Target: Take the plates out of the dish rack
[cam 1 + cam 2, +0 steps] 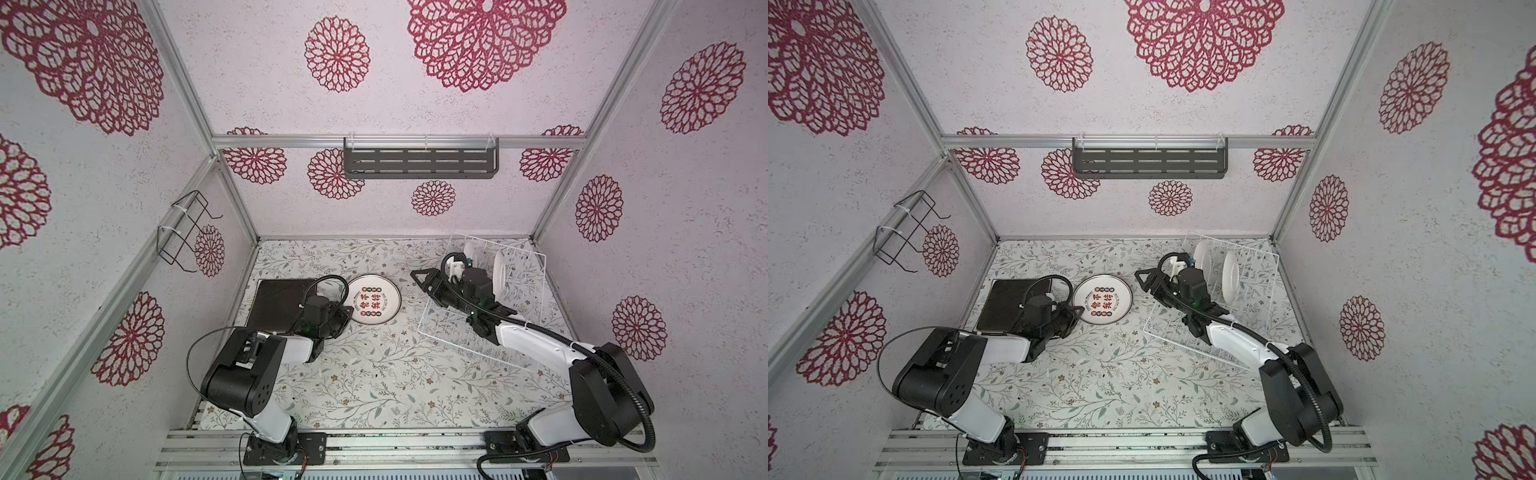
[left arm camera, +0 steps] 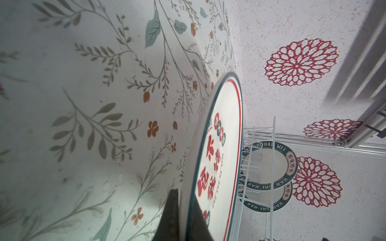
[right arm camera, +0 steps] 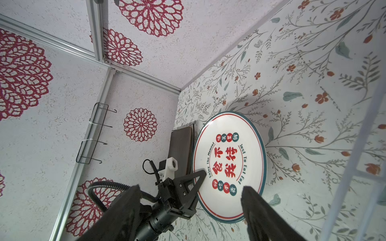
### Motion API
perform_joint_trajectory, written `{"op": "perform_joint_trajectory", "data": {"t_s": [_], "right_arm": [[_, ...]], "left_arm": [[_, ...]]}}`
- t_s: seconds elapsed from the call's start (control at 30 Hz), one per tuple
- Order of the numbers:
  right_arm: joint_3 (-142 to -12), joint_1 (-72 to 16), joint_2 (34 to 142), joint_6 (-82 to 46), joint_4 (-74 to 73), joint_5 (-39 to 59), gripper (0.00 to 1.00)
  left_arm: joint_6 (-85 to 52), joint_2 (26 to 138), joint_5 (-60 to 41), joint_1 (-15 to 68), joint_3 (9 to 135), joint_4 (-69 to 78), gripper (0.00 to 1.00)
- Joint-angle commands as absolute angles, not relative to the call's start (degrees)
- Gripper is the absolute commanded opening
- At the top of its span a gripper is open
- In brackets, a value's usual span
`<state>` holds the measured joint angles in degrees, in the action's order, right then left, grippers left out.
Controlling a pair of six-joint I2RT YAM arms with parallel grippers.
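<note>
The plate with red characters (image 1: 374, 299) is hanging level and face up over clear table (image 1: 373, 328), so I keep lowering it with my left gripper until it lies flat, then let go.
A round white plate with red characters and a teal rim (image 1: 374, 300) (image 1: 1102, 305) (image 3: 229, 164) lies on the floral table. My left gripper (image 1: 347, 311) (image 1: 1077, 311) (image 2: 184, 219) is shut on its near-left rim, one finger under it and one on top. A black square plate (image 1: 278, 303) (image 3: 180, 150) lies to its left, partly under my left wrist. The dish rack (image 1: 528, 274) (image 1: 1262, 270) (image 2: 273, 146) stands at the back right. It holds two upright round white plates (image 1: 500, 270) (image 1: 471, 253) with lettered teal rims (image 2: 269, 164). My right gripper (image 1: 422, 284) (image 1: 1147, 284) (image 3: 190, 200) is open and empty, just left of the rack.
A dark grey slotted shelf (image 1: 419, 162) hangs on the back wall. A small black wire holder (image 1: 187, 232) hangs on the left wall. Patterned walls close in the table on three sides. My right forearm lies across the rack's front part.
</note>
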<state>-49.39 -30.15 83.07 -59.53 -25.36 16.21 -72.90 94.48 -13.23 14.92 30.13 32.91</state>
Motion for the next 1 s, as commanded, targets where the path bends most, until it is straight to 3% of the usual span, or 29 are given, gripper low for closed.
{"op": "perform_joint_trajectory", "data": {"t_s": [0.0, 0.97], "right_arm": [[-50.29, -29.79, 80.86, -57.97, -25.89, 14.95, 0.79], [-50.34, -29.8, 80.6, -57.66, -24.63, 14.5, 0.79]], "left_arm": [[-73.0, 95.31, -13.56, 14.22, 30.02, 38.65, 0.0], [-71.04, 98.79, -12.13, 13.62, 30.73, 35.53, 0.0]]}}
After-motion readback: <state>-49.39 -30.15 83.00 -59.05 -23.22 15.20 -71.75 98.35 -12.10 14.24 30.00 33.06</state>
